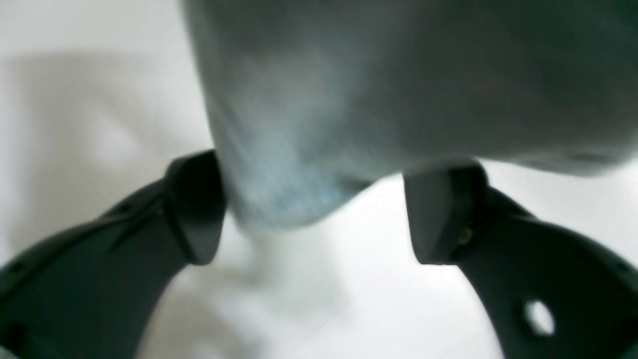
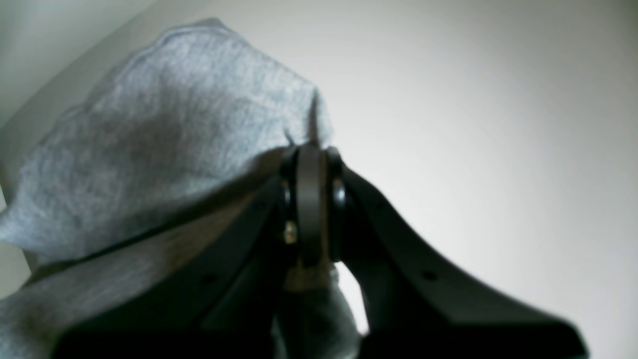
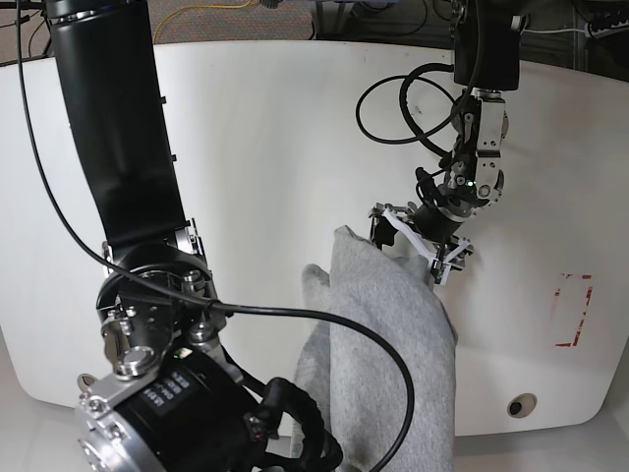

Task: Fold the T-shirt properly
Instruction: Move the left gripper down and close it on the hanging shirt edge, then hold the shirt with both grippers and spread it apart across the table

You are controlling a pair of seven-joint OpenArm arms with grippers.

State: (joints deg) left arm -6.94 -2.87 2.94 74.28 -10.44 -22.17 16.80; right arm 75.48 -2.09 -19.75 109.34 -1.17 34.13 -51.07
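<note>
My open left gripper needs to adjust because the T-shirt's corner (image 1: 278, 200) sits off-center in it. It should move its fingers around that corner (image 1: 302, 188) and close before I stretch the T-shirt out.
The heather-grey T-shirt (image 3: 388, 344) is lifted off the white table (image 3: 265, 147) and hangs in a bunched column near the front edge. In the right wrist view my right gripper (image 2: 311, 199) is shut on a fold of the T-shirt (image 2: 164, 139), which drapes to its left. My left gripper (image 3: 418, 241) sits at the shirt's upper right corner. In the blurred left wrist view the left gripper (image 1: 316, 219) is open. A rounded bulge of the T-shirt (image 1: 349, 109) sits between the jaws, touching one fingertip (image 1: 197, 209) and clear of the other.
My right arm's large black body (image 3: 128, 177) fills the left side of the base view. A red rectangular mark (image 3: 572, 310) and a small round hole (image 3: 521, 405) lie on the table's right side. Cables (image 3: 403, 98) loop at the back.
</note>
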